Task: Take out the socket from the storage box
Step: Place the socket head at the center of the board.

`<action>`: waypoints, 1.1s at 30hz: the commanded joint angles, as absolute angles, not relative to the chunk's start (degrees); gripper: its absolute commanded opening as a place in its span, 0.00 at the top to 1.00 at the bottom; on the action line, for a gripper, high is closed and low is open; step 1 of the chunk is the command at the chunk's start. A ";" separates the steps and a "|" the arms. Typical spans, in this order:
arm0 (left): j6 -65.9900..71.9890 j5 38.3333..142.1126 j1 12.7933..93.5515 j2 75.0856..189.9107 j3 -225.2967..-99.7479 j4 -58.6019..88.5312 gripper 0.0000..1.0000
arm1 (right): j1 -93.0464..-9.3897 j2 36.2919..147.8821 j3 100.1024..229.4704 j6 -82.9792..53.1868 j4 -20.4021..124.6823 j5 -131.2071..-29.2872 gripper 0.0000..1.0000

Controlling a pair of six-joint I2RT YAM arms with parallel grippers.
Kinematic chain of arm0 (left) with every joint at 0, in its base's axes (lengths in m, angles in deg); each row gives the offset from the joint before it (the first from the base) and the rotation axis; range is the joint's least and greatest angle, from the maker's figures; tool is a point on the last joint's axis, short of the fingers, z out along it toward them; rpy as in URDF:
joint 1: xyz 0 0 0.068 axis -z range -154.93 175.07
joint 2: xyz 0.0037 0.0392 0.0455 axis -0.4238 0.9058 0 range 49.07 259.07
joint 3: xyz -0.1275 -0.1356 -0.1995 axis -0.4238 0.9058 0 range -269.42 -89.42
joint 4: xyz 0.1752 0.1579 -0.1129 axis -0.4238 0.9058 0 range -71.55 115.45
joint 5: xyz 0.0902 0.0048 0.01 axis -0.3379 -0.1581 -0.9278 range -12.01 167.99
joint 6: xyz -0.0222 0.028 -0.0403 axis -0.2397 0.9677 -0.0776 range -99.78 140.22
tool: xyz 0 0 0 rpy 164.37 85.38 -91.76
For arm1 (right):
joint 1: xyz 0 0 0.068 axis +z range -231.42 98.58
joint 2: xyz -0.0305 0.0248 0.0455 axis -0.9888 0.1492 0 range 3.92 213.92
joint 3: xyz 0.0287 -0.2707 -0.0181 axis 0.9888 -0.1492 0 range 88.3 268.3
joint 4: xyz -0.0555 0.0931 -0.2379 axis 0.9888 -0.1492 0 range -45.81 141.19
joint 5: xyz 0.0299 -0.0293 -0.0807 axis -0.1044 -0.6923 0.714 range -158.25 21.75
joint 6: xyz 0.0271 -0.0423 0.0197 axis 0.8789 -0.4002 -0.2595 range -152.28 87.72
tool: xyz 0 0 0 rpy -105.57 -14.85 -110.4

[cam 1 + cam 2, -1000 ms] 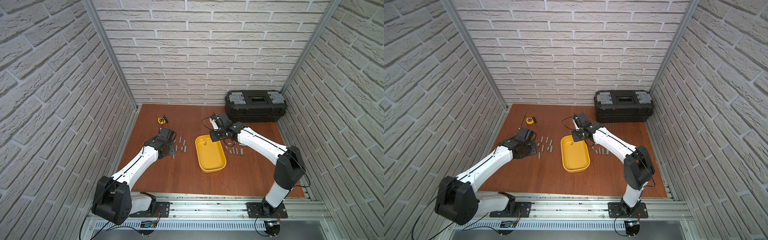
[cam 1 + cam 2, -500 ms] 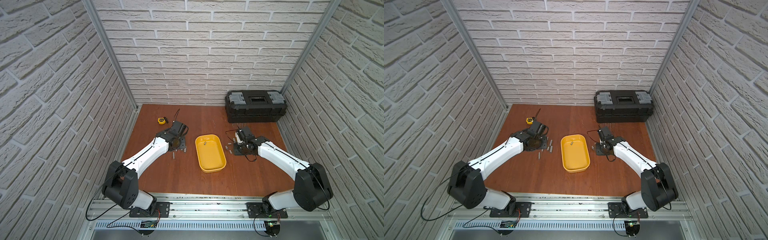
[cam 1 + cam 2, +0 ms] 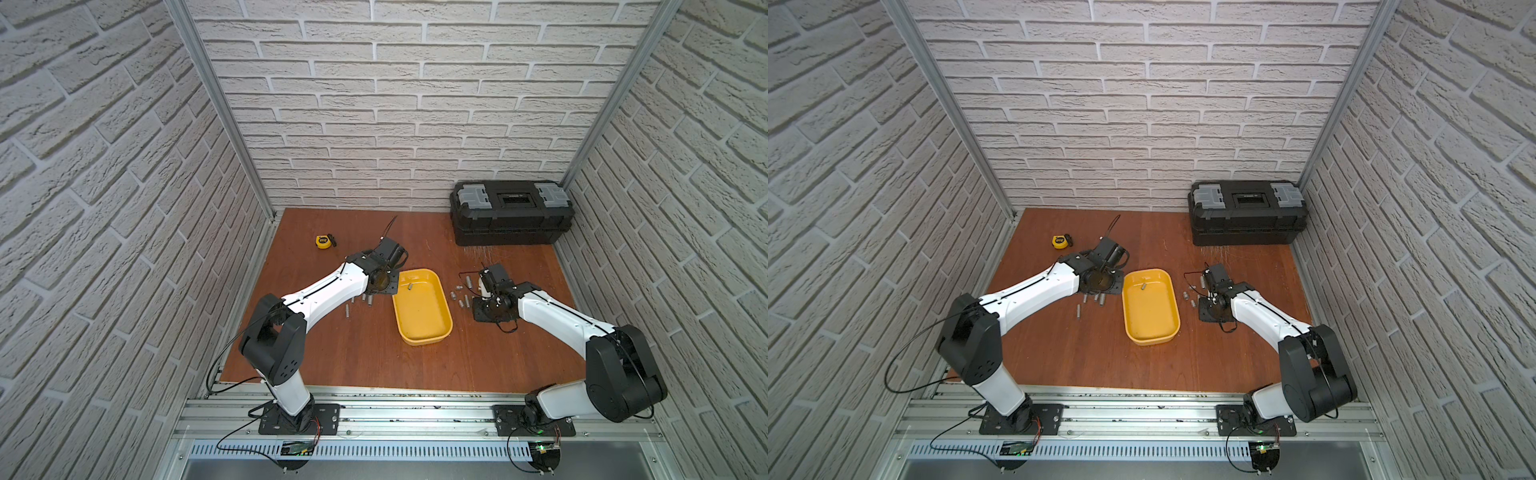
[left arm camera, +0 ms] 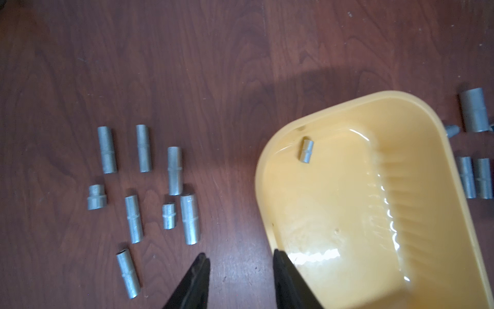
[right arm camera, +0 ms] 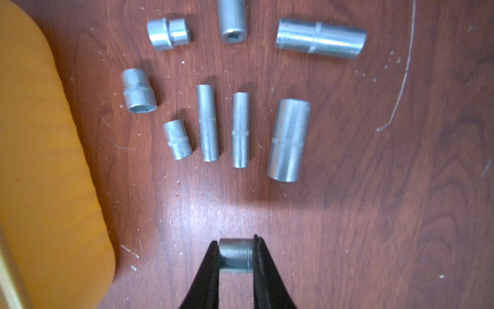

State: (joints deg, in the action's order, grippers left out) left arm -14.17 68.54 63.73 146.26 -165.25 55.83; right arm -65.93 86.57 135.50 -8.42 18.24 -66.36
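My left gripper should keep moving into the storage box (image 3: 421,308) until its open fingers, which face the small grey socket's long sides (image 4: 306,151), close around the socket's body.
The yellow storage box (image 3: 420,320) (image 3: 1150,320) lies mid-table. One small grey socket (image 3: 409,286) (image 3: 1143,286) (image 4: 306,150) rests inside it near the far end. My left gripper (image 4: 239,258) is open and empty at the box's (image 4: 334,203) far left corner, one finger over the wood and one over the rim. My right gripper (image 5: 235,244) is shut on a short grey socket (image 5: 236,255), low over the wood to the right of the box (image 5: 40,160).
Several loose sockets (image 4: 139,187) lie in rows left of the box. Several more (image 5: 240,128) lie on its right, ahead of the right gripper. A black toolbox (image 3: 513,218) stands at the back right, a yellow tape measure (image 3: 324,241) at the back left.
My right arm has swung from the box's far end out to its right, carrying a socket. My left arm has moved right, up to the box's far left corner.
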 commanded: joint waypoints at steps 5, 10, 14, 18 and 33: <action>-12.87 69.88 66.09 150.29 -169.08 55.96 0.57 | -66.74 88.46 134.15 -7.14 21.12 -66.84 0.85; -12.49 70.62 66.91 152.92 -171.10 56.59 0.57 | -67.05 89.52 133.43 -6.97 21.82 -67.51 0.83; -12.39 71.03 67.33 153.96 -171.77 56.50 0.56 | -67.32 89.96 133.23 -6.88 22.10 -67.81 0.82; -12.26 71.52 67.40 154.94 -172.25 56.28 0.56 | -67.58 90.19 133.34 -6.84 22.33 -68.24 0.81; -11.07 72.19 68.10 161.69 -176.68 57.55 0.56 | -67.89 88.93 134.43 -7.23 20.68 -68.12 0.62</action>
State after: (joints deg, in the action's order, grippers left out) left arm -11.94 72.06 67.79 160.48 -175.02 56.49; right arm -67.40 90.12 133.68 -7.31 21.15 -68.17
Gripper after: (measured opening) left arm 0.443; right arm 0.376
